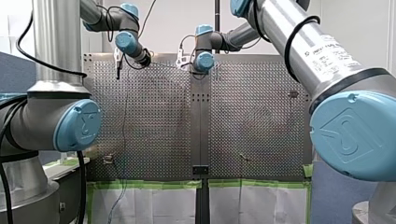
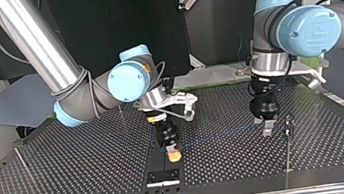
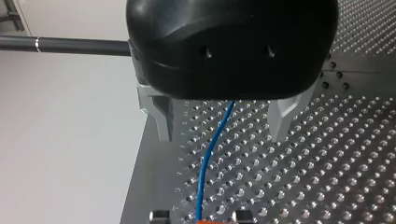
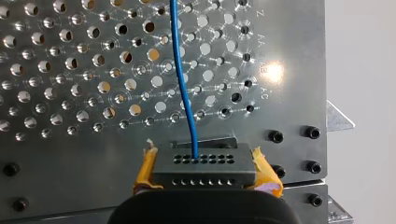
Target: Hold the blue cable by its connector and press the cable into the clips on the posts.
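Observation:
I expect the blue cable [image 4: 174, 35] to tip over and pull nearly straight when I carry the connector block, since it has a loose, gentle bow [image 4: 186, 101] above the block.
The thin blue cable [image 4: 183, 88] comes out of a black connector block [image 4: 203, 164]. My right gripper [image 4: 204, 163] is shut on that block with its yellow pads [image 4: 145, 169] on either side. In the top view my right gripper [image 2: 173, 152] sits close to the plate near the middle, and the cable [image 2: 220, 133] runs along the plate toward my left gripper [image 2: 267, 129]. My left gripper [image 3: 222, 123] is open. The cable [image 3: 210, 154] passes between its metal fingers [image 3: 160, 116] without touching them. A thin post [image 2: 288, 123] stands just beside my left gripper.
The perforated metal plate [image 2: 67, 161] stands upright like a wall. A black bracket [image 2: 162, 177] sits at its near middle edge in the top view. Small posts [image 1: 108, 158] [image 1: 293, 94] [image 1: 242, 157] stick out from the plate in the front view. A black rod [image 3: 65, 45] crosses behind my left gripper.

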Motion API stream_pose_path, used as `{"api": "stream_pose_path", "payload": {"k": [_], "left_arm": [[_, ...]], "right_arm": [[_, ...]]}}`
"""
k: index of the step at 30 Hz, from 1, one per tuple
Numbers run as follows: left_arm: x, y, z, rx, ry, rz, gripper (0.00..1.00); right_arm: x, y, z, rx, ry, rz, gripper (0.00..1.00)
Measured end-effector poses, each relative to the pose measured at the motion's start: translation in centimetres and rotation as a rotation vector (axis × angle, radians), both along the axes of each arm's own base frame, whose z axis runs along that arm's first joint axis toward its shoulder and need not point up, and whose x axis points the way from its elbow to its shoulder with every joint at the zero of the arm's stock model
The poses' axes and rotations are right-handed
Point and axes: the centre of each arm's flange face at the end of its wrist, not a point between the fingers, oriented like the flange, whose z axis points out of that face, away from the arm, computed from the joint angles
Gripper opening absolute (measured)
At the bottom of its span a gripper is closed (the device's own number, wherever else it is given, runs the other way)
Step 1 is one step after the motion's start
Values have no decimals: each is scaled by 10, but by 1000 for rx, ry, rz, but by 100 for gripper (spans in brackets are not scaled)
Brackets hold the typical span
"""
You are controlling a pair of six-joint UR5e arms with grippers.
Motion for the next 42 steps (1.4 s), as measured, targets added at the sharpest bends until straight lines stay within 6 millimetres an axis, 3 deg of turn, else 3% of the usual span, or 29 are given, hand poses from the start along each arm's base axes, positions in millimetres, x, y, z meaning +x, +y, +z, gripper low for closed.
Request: {"api": "stream_pose_path", "payload": {"k": [6,13,42], "left_arm": [[8,-2,8,-1,-29,38,100],[20,-10,-2,17,-12,51,100],[44,-34,-7,40,-46,114,100]], "right_arm": [[0,0,0,0,0,0,0],[1,1,0,0,0,1,0],[1,1,-2,2,2,2,0]]}}
